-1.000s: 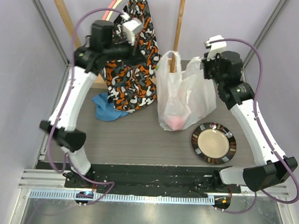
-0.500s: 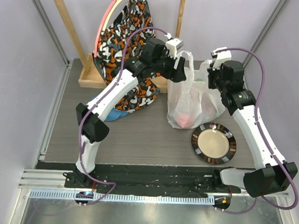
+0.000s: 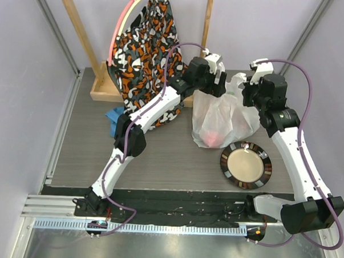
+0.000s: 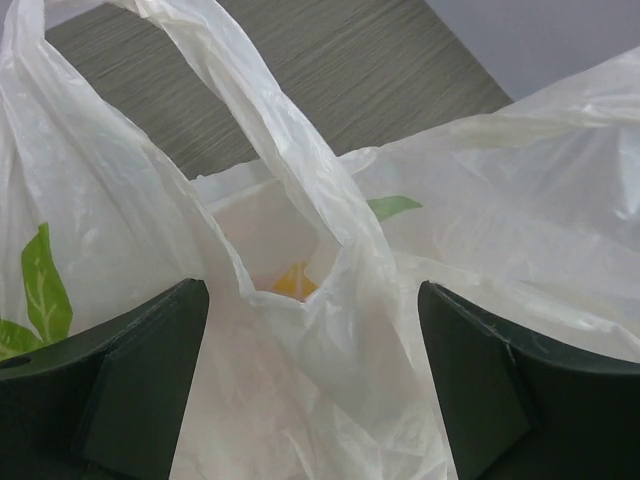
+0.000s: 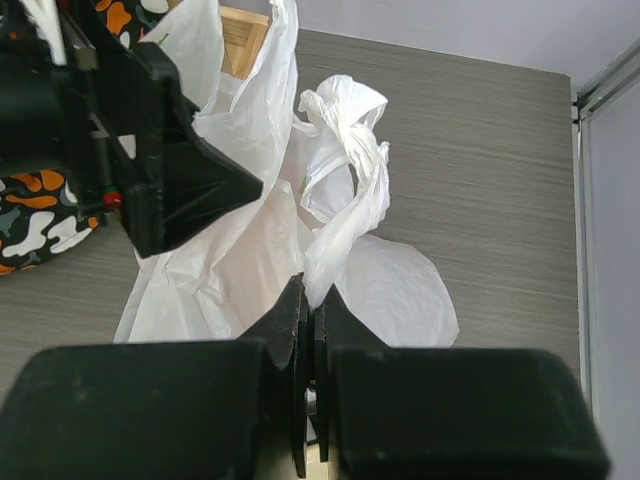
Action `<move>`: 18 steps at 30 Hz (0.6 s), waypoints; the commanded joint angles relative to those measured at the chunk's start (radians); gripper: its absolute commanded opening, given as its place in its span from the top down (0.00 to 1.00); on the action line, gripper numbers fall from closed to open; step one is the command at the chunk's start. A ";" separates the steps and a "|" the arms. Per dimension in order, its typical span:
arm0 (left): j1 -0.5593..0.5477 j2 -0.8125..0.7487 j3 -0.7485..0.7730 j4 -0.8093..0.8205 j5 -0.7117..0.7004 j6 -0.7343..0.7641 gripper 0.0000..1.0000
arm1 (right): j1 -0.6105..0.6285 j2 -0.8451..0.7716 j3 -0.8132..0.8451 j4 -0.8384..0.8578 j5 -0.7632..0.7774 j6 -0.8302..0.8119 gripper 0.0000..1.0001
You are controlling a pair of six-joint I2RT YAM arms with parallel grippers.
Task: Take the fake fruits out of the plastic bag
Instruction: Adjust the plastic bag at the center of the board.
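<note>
The bag is standing upright with its opening (image 3: pixel 233 90) narrow below the raised handle loop (image 3: pixel 239 80), so I should use my right gripper to lower the handle loop aside and open the bag.
The translucent white plastic bag (image 3: pixel 224 117) stands upright on the table. My right gripper (image 5: pixel 312 300) is shut on one twisted handle loop and holds it up; from above the right gripper (image 3: pixel 245 91) is at the bag's right top. My left gripper (image 4: pixel 310 290) is open, its fingers (image 4: pixel 130 390) astride the other handle loop and the bag's mouth, touching plastic only loosely. From above the left gripper (image 3: pixel 217 84) is over the bag's left top. A yellow fruit (image 4: pixel 293 282) peeks through the mouth. A reddish fruit (image 3: pixel 210 136) glows through the bag's bottom. Other fruits are hidden.
A round dark-rimmed plate (image 3: pixel 245 164) lies just front right of the bag. An orange-black-white patterned cloth (image 3: pixel 147 53) hangs on a wooden frame (image 3: pixel 99 88) at the back left. A blue cloth (image 3: pixel 114 116) lies beneath it.
My left arm has swung from the patterned cloth across to the bag's top and its jaws have opened. The right gripper kept hold of the handle, and the bag shifted slightly right.
</note>
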 commanded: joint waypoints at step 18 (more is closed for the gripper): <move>0.015 0.008 0.197 0.453 -0.027 0.237 1.00 | -0.251 0.541 0.661 0.100 -0.035 0.079 0.99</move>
